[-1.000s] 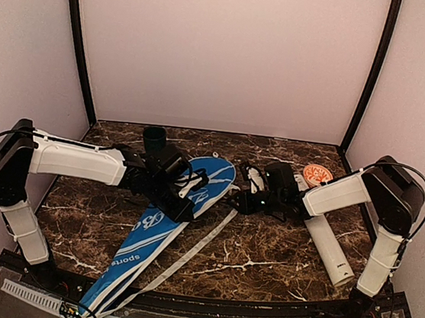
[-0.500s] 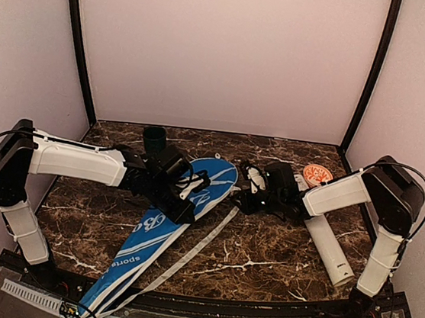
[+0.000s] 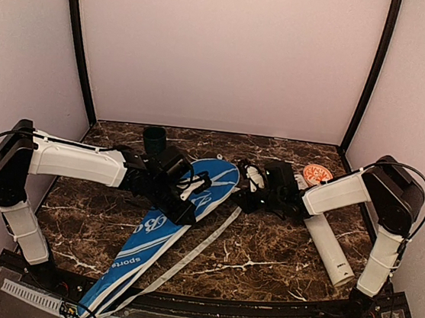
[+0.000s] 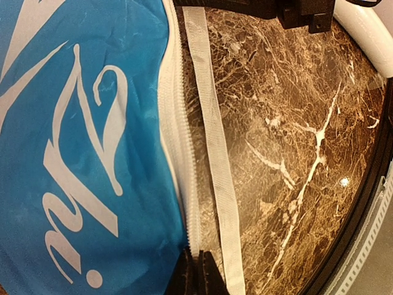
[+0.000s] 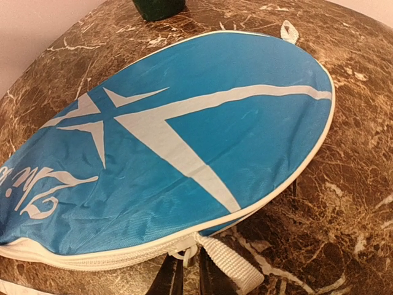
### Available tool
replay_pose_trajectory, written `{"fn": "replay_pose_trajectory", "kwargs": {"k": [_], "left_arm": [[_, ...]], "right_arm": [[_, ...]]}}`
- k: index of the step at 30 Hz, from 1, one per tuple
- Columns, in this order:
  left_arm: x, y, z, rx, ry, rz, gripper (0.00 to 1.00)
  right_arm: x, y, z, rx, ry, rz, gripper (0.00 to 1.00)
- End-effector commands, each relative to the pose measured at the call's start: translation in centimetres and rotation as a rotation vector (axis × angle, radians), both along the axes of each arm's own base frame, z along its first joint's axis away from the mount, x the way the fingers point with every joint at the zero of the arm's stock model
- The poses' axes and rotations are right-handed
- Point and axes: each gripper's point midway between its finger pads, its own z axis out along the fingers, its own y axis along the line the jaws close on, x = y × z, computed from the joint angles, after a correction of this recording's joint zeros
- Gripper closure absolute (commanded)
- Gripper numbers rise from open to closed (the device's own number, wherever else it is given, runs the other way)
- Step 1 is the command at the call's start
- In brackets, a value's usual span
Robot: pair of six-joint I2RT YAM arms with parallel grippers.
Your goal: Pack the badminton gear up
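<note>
My left gripper is pinching the racket bag's zipper edge (image 4: 193, 233) in the zipper pull's path, so it should open and shift over to the racket bag's lettered side (image 4: 113, 212).
The blue racket bag (image 3: 154, 229) with white lettering lies diagonally on the marble table, its head at the back. My left gripper (image 3: 191, 195) is shut on the bag's white zipper edge (image 4: 184, 184); its jaws (image 4: 196, 270) are pinched together on that edge. My right gripper (image 3: 240, 200) is at the bag's right rim, and its jaws (image 5: 189, 273) are closing on the white zipper pull (image 5: 187, 255). The long white tube (image 3: 327, 249) lies at the right under the right arm. Rackets and shuttlecocks are hidden.
A white webbing strap (image 3: 194, 253) trails from the bag along its right side toward the near edge. A small dark cup (image 3: 154, 137) stands at the back beside the bag's head. An orange round lid (image 3: 317, 174) lies at the back right.
The bag's head has shifted slightly to the right and front. The right gripper has edged a little toward the back. The left gripper keeps its hold, and the right gripper is closing on the zipper pull.
</note>
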Motion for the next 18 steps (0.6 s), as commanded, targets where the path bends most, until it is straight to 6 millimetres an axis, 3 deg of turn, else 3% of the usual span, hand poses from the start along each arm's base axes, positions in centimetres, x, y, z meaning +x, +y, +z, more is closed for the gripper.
{"fn": "replay_pose_trajectory", "kwargs": {"k": [1,3,9,18], "left_arm": [[-0.3,-0.9,2.4,-0.061,-0.039,-0.031,1.00],[-0.2,-0.9,2.4,-0.061,-0.043,-0.027,1.00],[0.5,-1.2,2.2,-0.058,-0.053,-0.002,1.00],[3.0,-1.8,1.9,-0.036,-0.096,0.082,1.00]], "right_arm": [[0.9,0.7,1.1,0.021,-0.055,0.000,0.94],[0.7,0.6,1.2,0.018,-0.056,0.001,1.00],[-0.4,0.6,1.6,0.019,-0.064,0.018,1.00],[-3.9,2.4,1.9,0.023,-0.053,0.075,1.00]]}}
